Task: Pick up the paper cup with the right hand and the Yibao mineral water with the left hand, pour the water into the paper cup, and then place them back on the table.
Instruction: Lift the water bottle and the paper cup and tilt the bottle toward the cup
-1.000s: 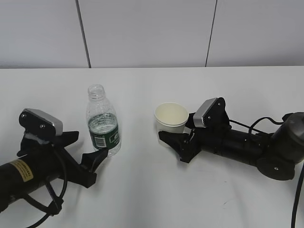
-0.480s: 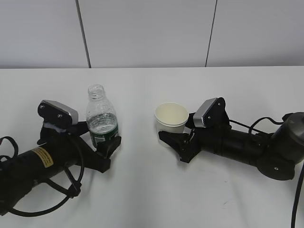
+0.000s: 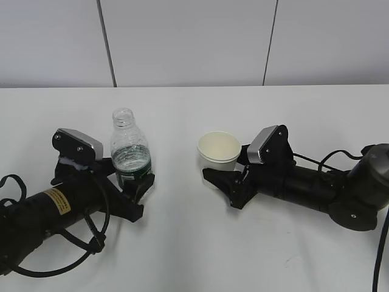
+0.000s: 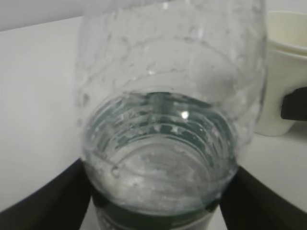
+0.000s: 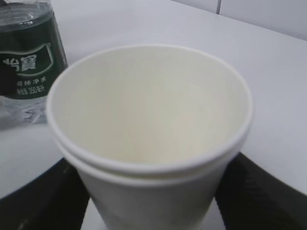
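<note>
The water (image 3: 132,159) is well below the bottle's opening (image 3: 123,112), so it will pour out only once I tip the bottle's opening down past level.
The Yibao mineral water (image 3: 130,159), a clear ribbed bottle with a dark green label and no cap, stands on the white table (image 3: 182,243) at the left. It is partly filled with water (image 4: 158,143). My left gripper (image 3: 130,173), on the arm with the yellow sticker, is open, with one finger on each side of the bottle's lower body (image 4: 158,191). The white paper cup (image 3: 219,151) stands upright at the centre and looks empty (image 5: 148,105). My right gripper (image 3: 223,165) is open, its fingers flanking the cup below the rim. Both far fingers are hidden in the exterior view.
The bottle also shows at the upper left of the right wrist view (image 5: 29,62), and the cup at the right edge of the left wrist view (image 4: 288,72). Grey wall panels (image 3: 194,42) stand behind the table's far edge. Black cables (image 3: 340,158) trail from the right arm.
My left arm has slid forward and to the right until its fingers straddle the bottle. The right gripper, the cup and the bottle have not moved.
</note>
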`<state>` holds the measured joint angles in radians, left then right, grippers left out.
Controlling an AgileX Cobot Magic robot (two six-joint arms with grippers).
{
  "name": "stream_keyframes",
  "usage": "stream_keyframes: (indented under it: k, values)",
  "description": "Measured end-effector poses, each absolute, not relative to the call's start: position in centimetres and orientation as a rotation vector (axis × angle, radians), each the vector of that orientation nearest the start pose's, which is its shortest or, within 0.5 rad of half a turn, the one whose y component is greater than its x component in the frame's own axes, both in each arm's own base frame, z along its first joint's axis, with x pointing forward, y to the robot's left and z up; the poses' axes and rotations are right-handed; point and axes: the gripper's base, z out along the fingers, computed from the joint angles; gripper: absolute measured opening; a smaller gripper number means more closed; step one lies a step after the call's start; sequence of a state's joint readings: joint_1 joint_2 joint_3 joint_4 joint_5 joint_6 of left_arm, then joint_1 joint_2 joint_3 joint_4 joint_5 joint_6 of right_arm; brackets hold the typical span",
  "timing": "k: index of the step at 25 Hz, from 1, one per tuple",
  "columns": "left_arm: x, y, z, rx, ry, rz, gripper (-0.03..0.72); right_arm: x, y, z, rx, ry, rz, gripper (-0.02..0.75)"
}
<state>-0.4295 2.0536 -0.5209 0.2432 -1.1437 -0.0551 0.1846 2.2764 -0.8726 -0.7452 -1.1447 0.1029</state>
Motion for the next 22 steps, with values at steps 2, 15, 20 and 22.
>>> stream_keyframes:
  k: [2, 15, 20, 22]
  values:
    - [26.71, -14.43, 8.17, 0.597, 1.807, -0.469, 0.49, 34.83, 12.26, 5.45, -0.845, 1.638, 0.569, 0.543]
    - [26.86, -14.22, 8.18, 0.566, 1.814, -0.451, 0.396, 34.59, 12.47, 5.43, -0.885, 1.622, 0.588, 0.543]
    - [26.89, -14.2, 8.2, 0.635, 1.782, -0.392, 0.384, 34.13, 12.87, 5.42, -0.957, 1.596, 0.637, 0.543]
    - [26.9, -14.2, 8.26, 0.662, 1.769, -0.369, 0.379, 34.02, 13.02, 5.45, -0.968, 1.597, 0.668, 0.543]
